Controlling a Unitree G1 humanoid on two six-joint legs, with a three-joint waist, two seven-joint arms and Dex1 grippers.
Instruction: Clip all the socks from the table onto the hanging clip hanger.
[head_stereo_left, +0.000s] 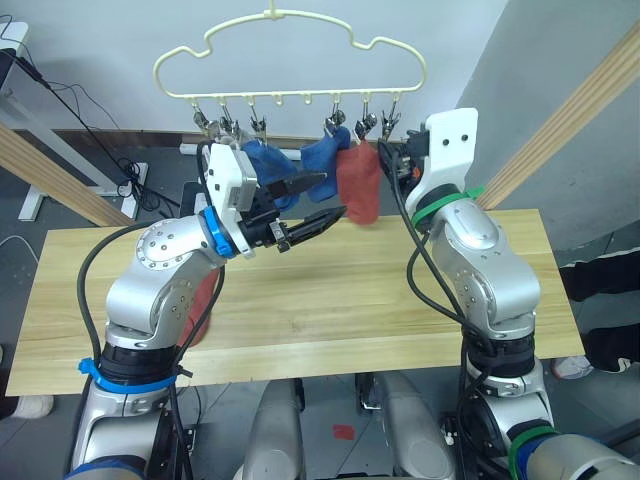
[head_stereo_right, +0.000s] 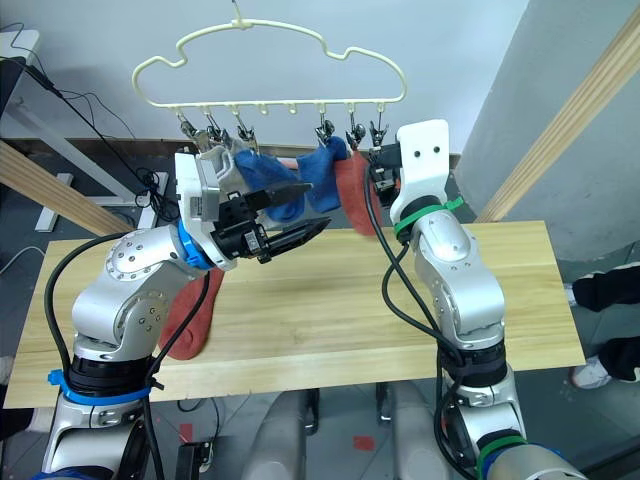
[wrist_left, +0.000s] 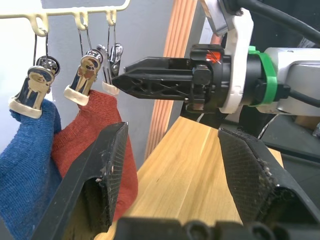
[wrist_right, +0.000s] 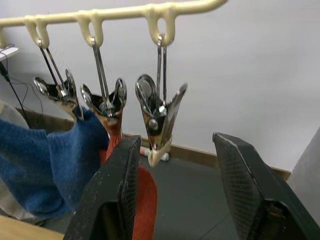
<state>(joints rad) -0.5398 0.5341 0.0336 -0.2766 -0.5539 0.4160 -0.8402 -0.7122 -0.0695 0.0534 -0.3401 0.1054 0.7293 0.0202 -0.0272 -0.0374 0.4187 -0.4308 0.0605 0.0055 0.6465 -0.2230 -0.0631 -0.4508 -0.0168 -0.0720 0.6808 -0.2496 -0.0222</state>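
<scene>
The end clip's flared handles (wrist_right: 160, 100) are apart above its closed jaws. The end clip will open at the bottom for the rust-red sock when I squeeze it.
The pale yellow clip hanger (head_stereo_left: 300, 92) hangs above the table's (head_stereo_left: 350, 320) far edge. Two blue socks (head_stereo_left: 262, 160) (head_stereo_left: 322, 155) and one rust-red sock (head_stereo_left: 358, 185) hang from its clips. Another rust-red sock (head_stereo_right: 190, 315) lies on the table, partly hidden under my left arm. My left gripper (head_stereo_left: 333, 196) is open and empty, held in the air just in front of the hung socks. My right gripper (wrist_right: 175, 145) is open, its fingers either side of the empty end clip (wrist_right: 157, 112) without touching it.
Slanted wooden poles (head_stereo_left: 570, 120) rise at both sides of the table. Cables and a white stand (head_stereo_left: 60, 150) lie on the floor behind the left end. A person's shoe (head_stereo_left: 572, 368) shows at the right edge.
</scene>
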